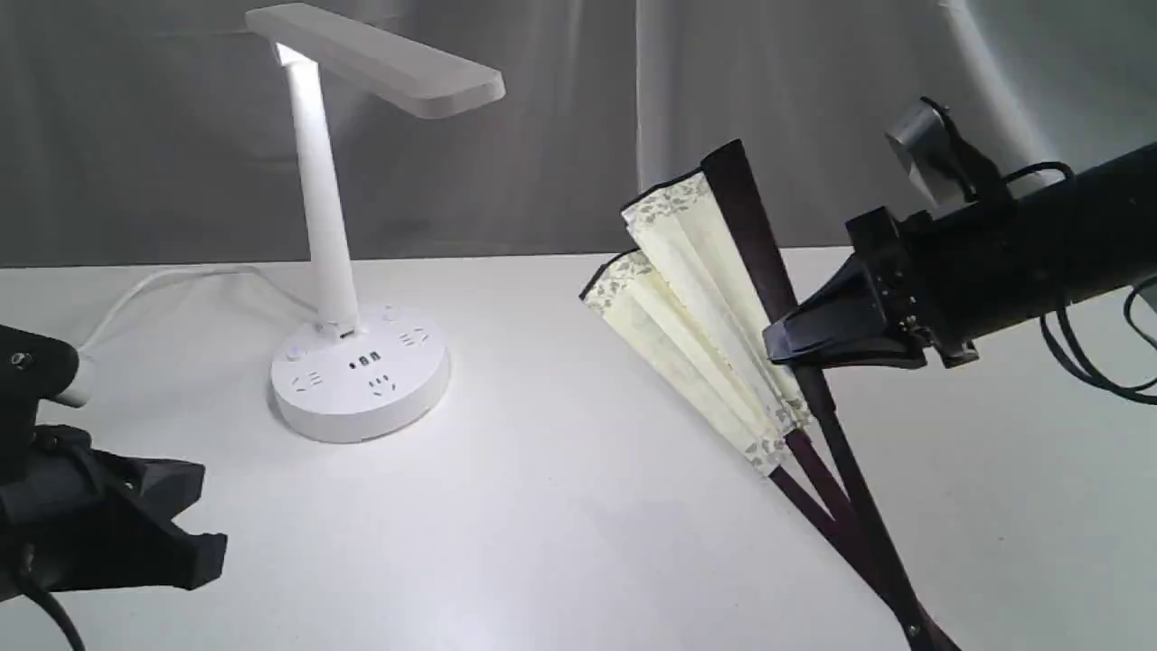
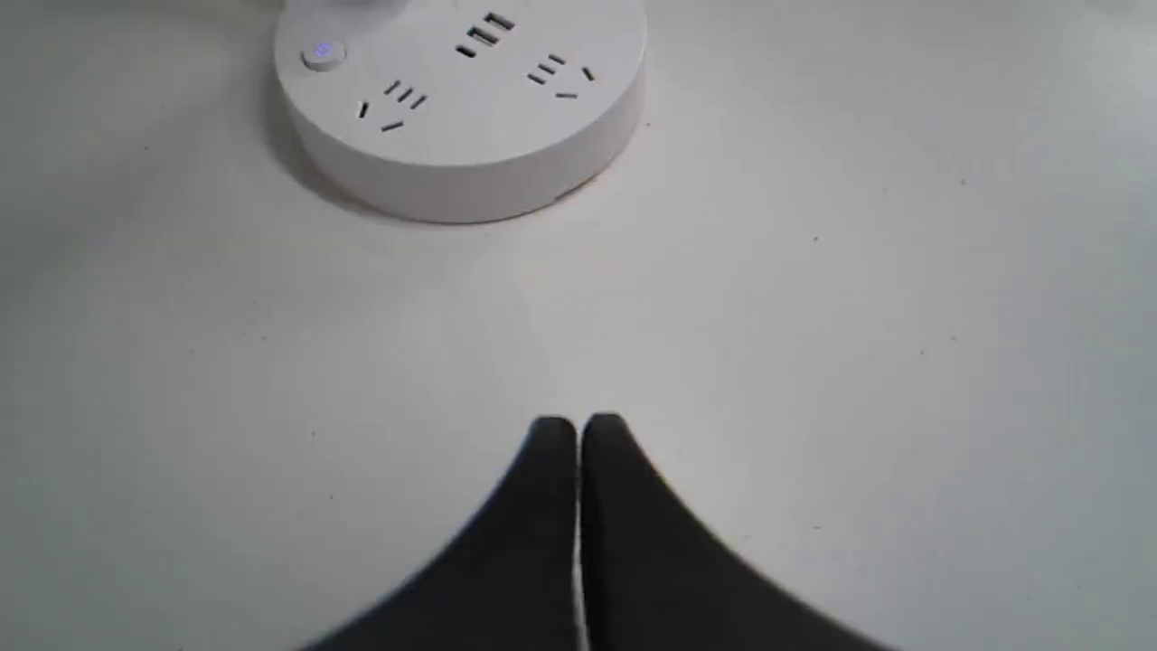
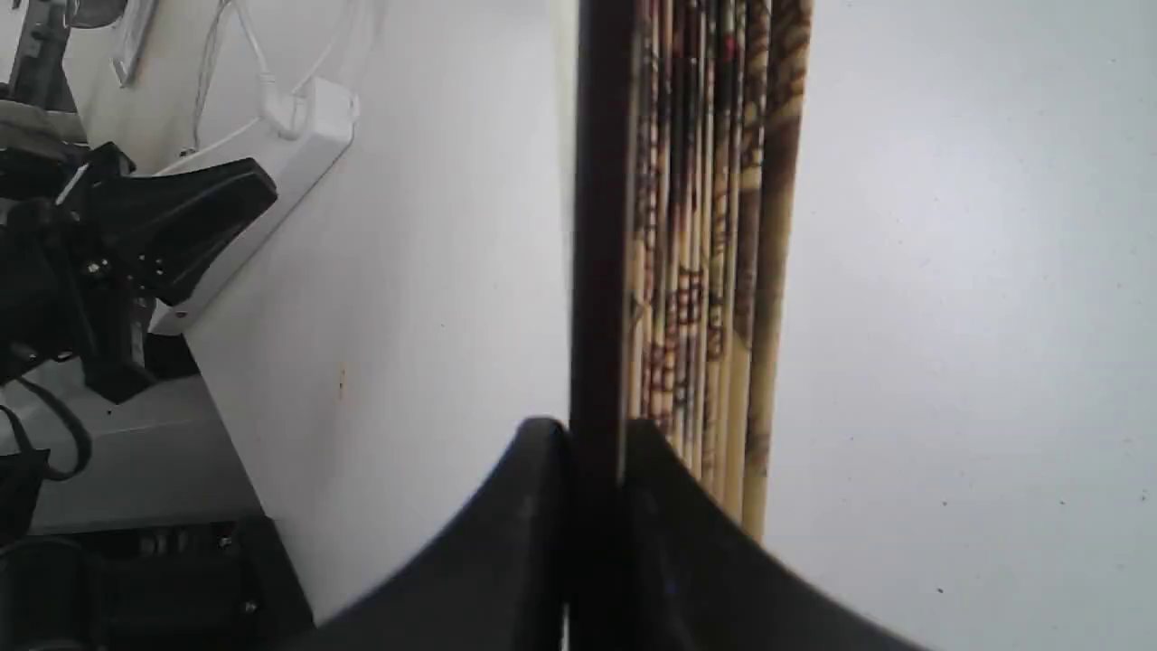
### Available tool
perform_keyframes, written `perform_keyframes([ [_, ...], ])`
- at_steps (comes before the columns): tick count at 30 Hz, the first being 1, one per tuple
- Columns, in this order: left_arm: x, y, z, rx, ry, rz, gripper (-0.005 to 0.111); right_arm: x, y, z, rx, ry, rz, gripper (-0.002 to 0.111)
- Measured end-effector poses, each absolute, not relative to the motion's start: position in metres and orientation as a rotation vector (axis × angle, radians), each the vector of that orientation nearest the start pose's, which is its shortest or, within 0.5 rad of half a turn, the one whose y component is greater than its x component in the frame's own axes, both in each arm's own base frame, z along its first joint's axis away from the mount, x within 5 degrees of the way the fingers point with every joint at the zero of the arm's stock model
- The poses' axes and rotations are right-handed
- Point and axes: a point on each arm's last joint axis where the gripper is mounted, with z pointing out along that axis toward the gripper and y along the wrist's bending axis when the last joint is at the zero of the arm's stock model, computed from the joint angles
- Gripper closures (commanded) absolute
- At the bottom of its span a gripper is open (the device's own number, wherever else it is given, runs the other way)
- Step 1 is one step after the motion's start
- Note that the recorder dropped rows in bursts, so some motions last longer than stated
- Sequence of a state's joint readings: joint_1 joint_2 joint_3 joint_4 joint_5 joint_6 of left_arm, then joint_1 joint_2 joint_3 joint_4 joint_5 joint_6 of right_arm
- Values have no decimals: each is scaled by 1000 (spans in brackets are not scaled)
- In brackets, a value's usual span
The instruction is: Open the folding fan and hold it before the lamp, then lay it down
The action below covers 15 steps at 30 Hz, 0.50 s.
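Next, I turn my left gripper toward the cream pleats' free edge [image 1: 663, 356] and open it, because it is pointing down closed while the folding fan [image 1: 724, 315] stands partly open.
The folding fan [image 1: 700, 298] stands partly spread above the table on the right, its cream pleats fanned toward the lamp and its maroon ribs meeting at the pivot near the bottom edge. My right gripper [image 1: 785, 346] is shut on the fan's dark outer guard [image 3: 597, 226], with the pleats stacked edge-on beside it. The white lamp [image 1: 348, 235] stands at the left, its head lit and its round socket base [image 2: 461, 99] on the table. My left gripper [image 2: 578, 429] is shut and empty, hovering low in front of the lamp's base, well apart from the fan.
The lamp's white cord [image 1: 154, 289] runs off to the left behind my left arm. A white power strip [image 3: 271, 172] lies at the table's edge in the right wrist view. A grey curtain [image 1: 560, 136] closes the back.
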<state>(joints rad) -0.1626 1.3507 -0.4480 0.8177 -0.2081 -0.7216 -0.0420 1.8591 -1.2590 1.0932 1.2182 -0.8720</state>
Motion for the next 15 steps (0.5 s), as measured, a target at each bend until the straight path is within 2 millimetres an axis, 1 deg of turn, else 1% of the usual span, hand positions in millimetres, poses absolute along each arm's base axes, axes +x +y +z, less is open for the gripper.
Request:
perform_keyframes([
  [3, 228, -48, 181, 295, 2255, -202, 107, 358, 61, 229, -414, 2496, 1306, 108],
  [6, 224, -35, 174, 145, 2394, -72, 107, 358, 61, 229, -414, 2496, 1306, 108],
  [9, 220, -26, 168, 53, 2482, 36, 107, 358, 61, 229, -414, 2496, 1306, 108],
  [11, 218, -24, 166, -26, 2511, 34, 107, 358, 61, 229, -414, 2496, 1306, 108],
  [15, 217, -25, 163, -108, 2547, -2, 107, 358, 61, 229, -416, 2495, 1305, 108],
])
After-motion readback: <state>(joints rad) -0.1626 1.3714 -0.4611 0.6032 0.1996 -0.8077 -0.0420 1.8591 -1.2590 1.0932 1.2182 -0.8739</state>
